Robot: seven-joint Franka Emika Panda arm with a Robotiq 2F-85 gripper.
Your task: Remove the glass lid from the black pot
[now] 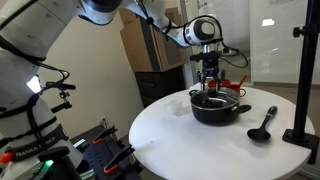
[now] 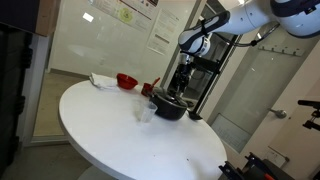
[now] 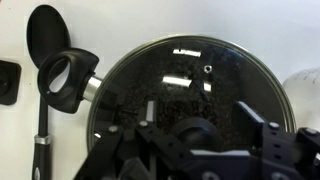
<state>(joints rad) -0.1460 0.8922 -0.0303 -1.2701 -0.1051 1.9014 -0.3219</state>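
The dark knob (image 3: 196, 130) is beyond my gripper's partly closed fingers, so next I open them wide and move closer around the knob (image 3: 196, 126) before I lift the glass lid.
The black pot (image 1: 221, 110) stands on the round white table, and it also shows in the other exterior view (image 2: 170, 108). The glass lid (image 3: 190, 80) lies on it and covers it, with its dark knob (image 3: 193, 135) in the middle. My gripper (image 3: 200, 130) is right above the lid, with its fingers on either side of the knob and gaps still showing, so it looks open. In both exterior views the gripper (image 1: 208, 84) (image 2: 183, 88) points straight down onto the pot. One pot handle (image 3: 70, 78) sticks out at the left of the wrist view.
A black ladle (image 1: 262, 126) (image 3: 44, 45) lies on the table beside the pot. A red vessel (image 1: 236, 88) (image 2: 127, 80) sits behind it. A clear cup (image 2: 146, 112) stands close to the pot. A black pole (image 1: 301, 70) rises at the table edge.
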